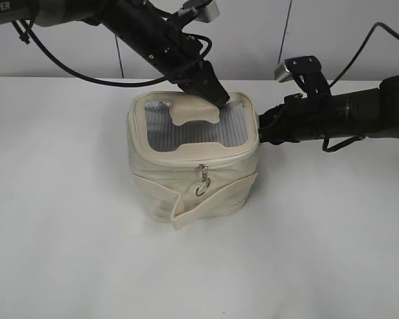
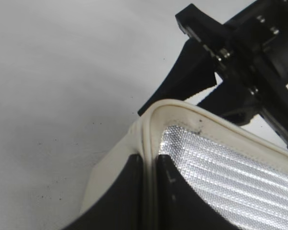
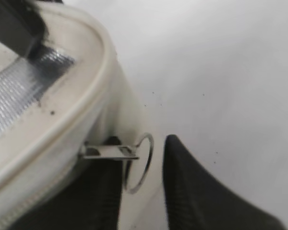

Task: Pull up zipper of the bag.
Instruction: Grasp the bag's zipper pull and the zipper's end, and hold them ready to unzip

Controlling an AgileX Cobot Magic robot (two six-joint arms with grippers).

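I can see the zipper line curve round to the front zipper pull (image 1: 203, 181), so I expect the silver zipper pull at the bag's side (image 3: 138, 159) to slide up next to it when I pull.
The cream bag (image 1: 186, 186) stands mid-table, its grey mesh top (image 1: 186, 129) carrying a cream patch. My left gripper (image 1: 216, 96) comes down from the upper left. It is shut on the bag's top rim (image 2: 182, 109) at the rear, with the piping pinched between its jaws (image 2: 151, 167). My right gripper (image 1: 261, 129) is at the bag's right side. Its jaws (image 3: 144, 187) are open around a silver zipper pull with a ring (image 3: 139, 163), with a gap on the ring's right. A second pull (image 1: 203, 181) hangs at the bag's front, on the cream zipper line (image 1: 186, 163).
The white table (image 1: 66, 252) extends around the bag. A loose cream strap end (image 1: 186, 212) sticks out at the bag's front bottom. The right arm's body (image 2: 240, 52) shows beyond the bag in the left wrist view. A pale wall stands behind.
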